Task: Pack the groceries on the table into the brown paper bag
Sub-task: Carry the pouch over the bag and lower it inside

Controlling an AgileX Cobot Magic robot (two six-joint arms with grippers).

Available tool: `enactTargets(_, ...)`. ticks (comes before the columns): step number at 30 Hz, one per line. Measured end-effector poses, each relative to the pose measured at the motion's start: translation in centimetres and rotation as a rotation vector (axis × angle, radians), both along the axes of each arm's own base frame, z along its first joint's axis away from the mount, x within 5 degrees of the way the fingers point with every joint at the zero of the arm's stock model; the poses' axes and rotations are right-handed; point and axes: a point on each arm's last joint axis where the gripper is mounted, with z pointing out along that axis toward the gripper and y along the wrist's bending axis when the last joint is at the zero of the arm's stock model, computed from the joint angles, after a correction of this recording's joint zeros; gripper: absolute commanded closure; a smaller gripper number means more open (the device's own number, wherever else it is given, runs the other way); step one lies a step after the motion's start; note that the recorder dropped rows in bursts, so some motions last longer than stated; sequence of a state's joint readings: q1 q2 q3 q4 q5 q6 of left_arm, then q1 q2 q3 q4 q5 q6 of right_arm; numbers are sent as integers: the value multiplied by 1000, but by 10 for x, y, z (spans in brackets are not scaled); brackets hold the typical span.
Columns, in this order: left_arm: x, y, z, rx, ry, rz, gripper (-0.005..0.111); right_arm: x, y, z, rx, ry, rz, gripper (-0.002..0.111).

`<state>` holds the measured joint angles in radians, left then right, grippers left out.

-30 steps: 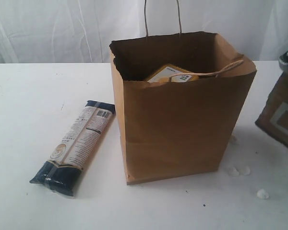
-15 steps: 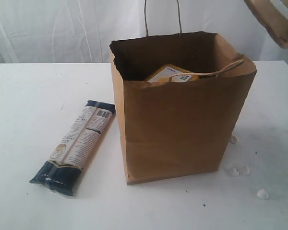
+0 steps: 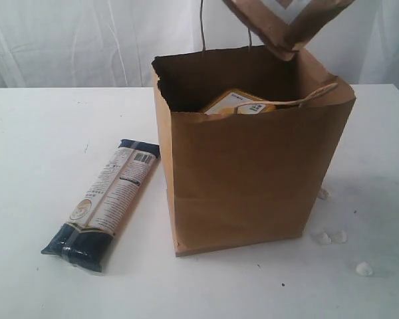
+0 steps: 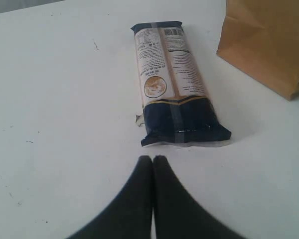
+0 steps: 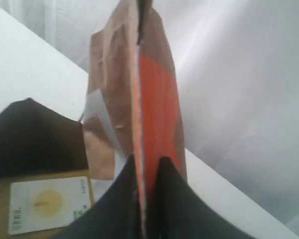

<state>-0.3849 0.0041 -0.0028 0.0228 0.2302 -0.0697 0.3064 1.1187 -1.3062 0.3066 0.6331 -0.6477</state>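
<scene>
The brown orange-labelled pouch [image 3: 286,34] is hanging at a slant at the bag's far rim, so next my right gripper turns it upright and lowers it into the bag's opening [image 3: 253,78].
The brown paper bag [image 3: 253,166] stands upright on the white table [image 3: 40,133], and a yellow-labelled item [image 3: 234,102] shows inside it. Above its far right rim hangs the brown orange-labelled pouch [image 3: 282,20], with my right gripper [image 5: 148,162] shut on its edge [image 5: 157,109]; the gripper itself is out of the exterior view. The long dark-blue-and-beige pasta packet [image 3: 106,199] lies flat on the table left of the bag. My left gripper [image 4: 153,159] is shut and empty, just short of the packet's dark end [image 4: 182,122].
Small white crumpled bits [image 3: 329,236] lie on the table to the bag's right, one more [image 3: 364,268] nearer the front. A white curtain [image 3: 66,40] hangs behind the table. The bag's twine handle [image 3: 225,20] sticks up at the back.
The pouch has been lifted from the right side of the table, carried up and leftward, and now hangs over the bag's opening. The pasta packet and bag have not moved.
</scene>
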Motion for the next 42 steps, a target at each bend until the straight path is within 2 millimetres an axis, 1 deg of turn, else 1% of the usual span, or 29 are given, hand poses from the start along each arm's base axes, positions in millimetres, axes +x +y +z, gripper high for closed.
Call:
enactTargets(5,0,0,0,0,0,0,107,-3,16,-4,-16,18,85,108)
enactTargets(7,0,0,0,0,0,0,107,-2,25,-11,-64,52,142,108)
enactTargets(10,0,0,0,0,0,0,107,4,39,-25,-135,98,217,108)
enactTargets(15,0,0,0,0,0,0,107,16,53,-38,-153,128,252,108)
enactTargets(18,0,0,0,0,0,0,107,18,53,-40,-198,113,245,108)
enactTargets(21,0,0,0,0,0,0,107,18,46,-39,-307,118,220,108)
enactTargets(23,0,0,0,0,0,0,107,17,43,-38,-338,135,215,108)
enactTargets(29,0,0,0,0,0,0,107,17,38,-35,-381,147,176,108)
enactTargets(35,0,0,0,0,0,0,107,29,42,-48,-415,202,173,108)
enactTargets(42,0,0,0,0,0,0,107,36,45,-49,-415,199,170,108)
